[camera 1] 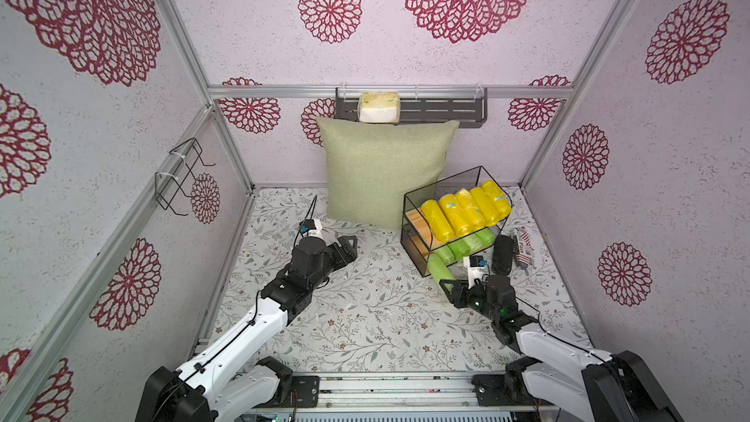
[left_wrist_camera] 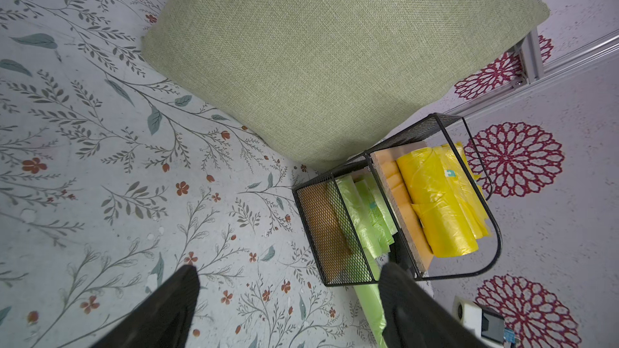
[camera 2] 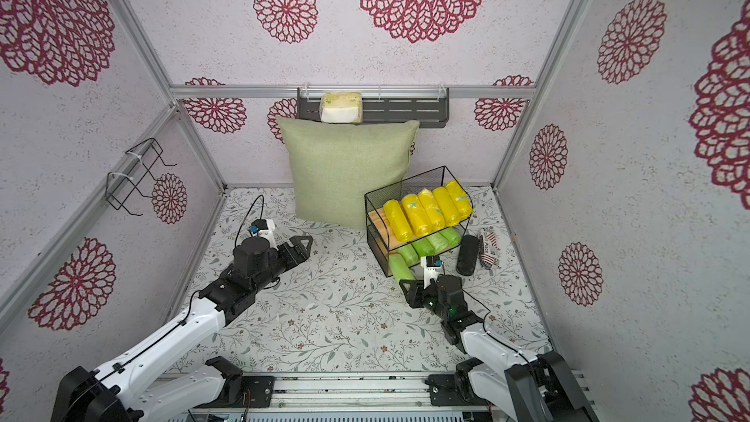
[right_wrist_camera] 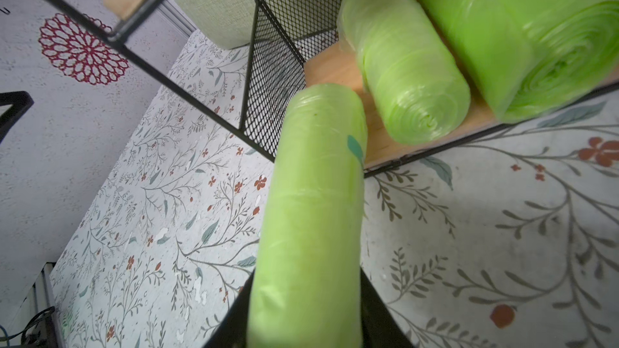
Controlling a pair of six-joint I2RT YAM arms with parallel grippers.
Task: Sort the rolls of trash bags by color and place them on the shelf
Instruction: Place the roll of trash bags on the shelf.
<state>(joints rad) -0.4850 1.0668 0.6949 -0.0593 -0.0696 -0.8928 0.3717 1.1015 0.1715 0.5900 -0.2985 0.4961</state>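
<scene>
The green roll pokes past the lower board's front edge (camera 1: 435, 265). Next, I open my right gripper, back away and push the roll's near end (right_wrist_camera: 306, 316) in with closed fingers.
The shelf (camera 1: 442, 186) stands at the back right, a black mesh rack with two wooden boards. Several yellow rolls (camera 1: 466, 211) lie side by side on its top board; several green rolls (camera 1: 466, 245) lie on the lower one. My right gripper (camera 1: 448, 284) is shut on another green roll (camera 1: 439, 269). That roll's far end (right_wrist_camera: 318, 195) sits at the front left corner of the lower board, beside a shelved green roll (right_wrist_camera: 412, 71). My left gripper (camera 1: 350, 246) hangs open over the mat, left of the shelf (left_wrist_camera: 330, 229), with nothing in it.
A green pillow (camera 1: 385, 172) leans on the back wall just left of the shelf. A black case (camera 1: 502, 253) and a striped packet (camera 1: 523, 251) lie right of it. A grey wall rack (camera 1: 446, 107) holds a pale packet (camera 1: 379, 107). A wire holder (camera 1: 182, 176) hangs on the left wall.
</scene>
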